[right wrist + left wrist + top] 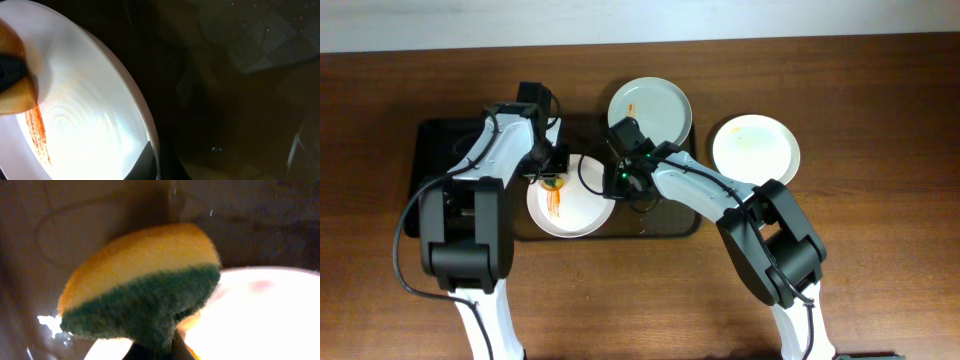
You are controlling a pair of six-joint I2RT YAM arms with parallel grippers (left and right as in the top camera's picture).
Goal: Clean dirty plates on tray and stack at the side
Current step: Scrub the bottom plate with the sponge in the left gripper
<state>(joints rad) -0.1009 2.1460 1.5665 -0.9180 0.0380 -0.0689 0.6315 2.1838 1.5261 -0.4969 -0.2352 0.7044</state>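
Note:
My left gripper should pull the sponge back over the streak (553,204) toward the plate's near edge, since the sponge overhangs the plate's edge with the sauce streak behind.
A white plate (582,208) streaked with orange-red sauce lies on the black tray (440,150). My left gripper (552,178) is shut on a yellow and green sponge (145,290) at the plate's top left edge. My right gripper (617,186) is shut on the plate's right rim (150,145). The sauce streak (39,135) shows in the right wrist view beside the sponge (15,80). A second plate (650,108) with small orange marks sits at the tray's back edge. A third plate (755,148) with faint smears lies on the table to the right.
The brown wooden table (880,220) surrounds the tray. The left half of the tray holds the streaked plate. The left arm reaches over the tray's left side, the right arm over its right side.

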